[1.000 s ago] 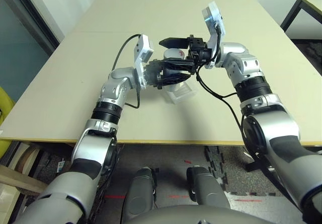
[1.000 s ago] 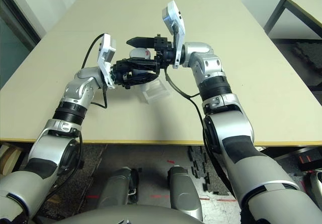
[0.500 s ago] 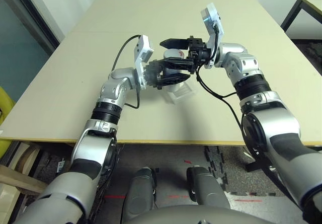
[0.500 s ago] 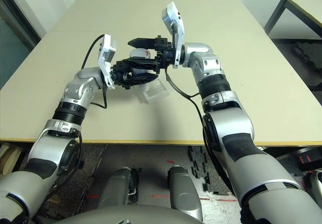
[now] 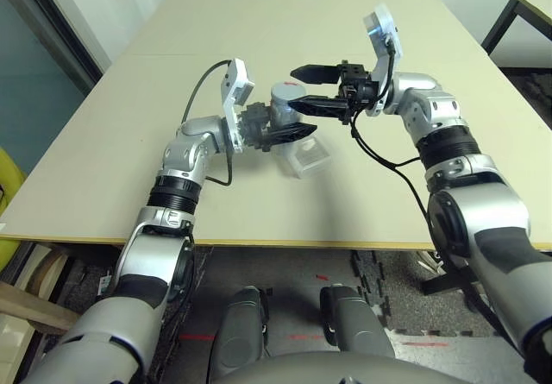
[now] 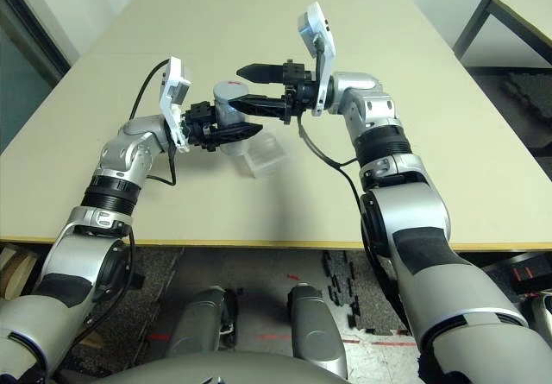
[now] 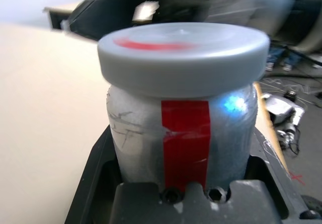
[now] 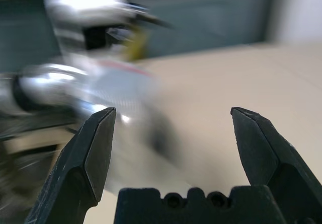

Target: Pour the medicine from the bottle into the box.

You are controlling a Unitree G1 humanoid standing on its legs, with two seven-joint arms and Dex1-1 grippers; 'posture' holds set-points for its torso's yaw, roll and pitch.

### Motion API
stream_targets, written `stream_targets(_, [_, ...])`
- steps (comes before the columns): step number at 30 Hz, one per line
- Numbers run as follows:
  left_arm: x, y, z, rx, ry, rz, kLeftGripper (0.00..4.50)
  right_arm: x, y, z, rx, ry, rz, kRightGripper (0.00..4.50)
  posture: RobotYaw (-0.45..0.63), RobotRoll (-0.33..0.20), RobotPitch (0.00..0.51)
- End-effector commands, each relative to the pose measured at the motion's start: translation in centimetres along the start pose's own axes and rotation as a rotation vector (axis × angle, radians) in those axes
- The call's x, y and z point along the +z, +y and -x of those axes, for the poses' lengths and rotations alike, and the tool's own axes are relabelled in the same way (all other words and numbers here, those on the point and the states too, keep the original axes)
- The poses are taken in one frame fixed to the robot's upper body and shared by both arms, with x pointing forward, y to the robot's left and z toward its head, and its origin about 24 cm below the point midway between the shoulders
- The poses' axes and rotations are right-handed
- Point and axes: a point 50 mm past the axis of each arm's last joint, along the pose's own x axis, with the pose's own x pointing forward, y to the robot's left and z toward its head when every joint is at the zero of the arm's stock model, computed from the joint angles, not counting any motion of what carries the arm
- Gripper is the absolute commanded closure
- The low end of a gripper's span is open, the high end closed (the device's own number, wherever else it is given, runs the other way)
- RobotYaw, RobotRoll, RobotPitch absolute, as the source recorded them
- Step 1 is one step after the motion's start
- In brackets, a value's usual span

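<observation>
The grey cap (image 8: 121, 77) shuts the bottle and sits off-centre from the robot's open right gripper, so the right gripper should swing back around the cap (image 5: 287, 91) and take it off first.
The bottle (image 7: 181, 113), silvery-grey with a red stripe, stands upright with its grey cap (image 7: 183, 50) on. My left gripper (image 5: 278, 130) is shut on its lower body and holds it above the table. In the head views the bottle (image 5: 287, 99) hangs just left of and behind the box (image 5: 307, 156), a clear shallow tray lying on the table. My right gripper (image 5: 294, 88) is open, its fingertips right beside the cap at the bottle's right, with nothing between them. In the right wrist view the bottle (image 8: 115, 98) is a blur beyond the open fingers (image 8: 98, 148).
The tan table (image 5: 388, 168) stretches wide around the box, with bare surface on all sides. Black cables loop from both wrists near the box. A second table's corner (image 5: 530, 4) stands at the far right.
My right gripper has drawn back to the right, off the bottle's top, staying open. My left gripper has shifted slightly left with the bottle, whose capped top now stands free.
</observation>
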Motion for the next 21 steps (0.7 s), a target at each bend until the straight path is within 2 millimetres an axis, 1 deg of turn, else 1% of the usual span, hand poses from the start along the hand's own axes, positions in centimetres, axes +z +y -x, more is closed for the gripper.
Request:
stream_targets(1, [0.1, -0.4, -0.3, -0.032, -0.009, -0.015, 1.86, -0.7, -0.5, 1.1, -0.06, 0.002, -0.022, 0.0, -0.16, 0.0, 0.08])
stream_targets(9, [0.0, -0.3, -0.2, -0.023, -0.007, -0.015, 1.86, -1.3, -0.7, 2.4, -0.091, 0.015, -0.035, 0.0, -0.16, 0.0, 0.066])
stream_targets(12, [0.1, -0.2, -0.1, -0.017, -0.006, -0.018, 1.86, -1.1, -0.4, 2.7, -0.051, 0.012, -0.022, 0.0, -0.15, 0.0, 0.06])
stream_targets(17, [0.1, -0.1, -0.1, -0.016, -0.001, -0.021, 1.86, -0.1, 0.5, 1.9, 0.064, -0.013, -0.001, 0.0, -0.15, 0.0, 0.06])
stream_targets(21, [0.1, 0.0, -0.3, -0.02, 0.004, -0.022, 1.86, 0.9, 1.6, 0.2, 0.149, -0.027, 0.038, 0.0, -0.17, 0.0, 0.055])
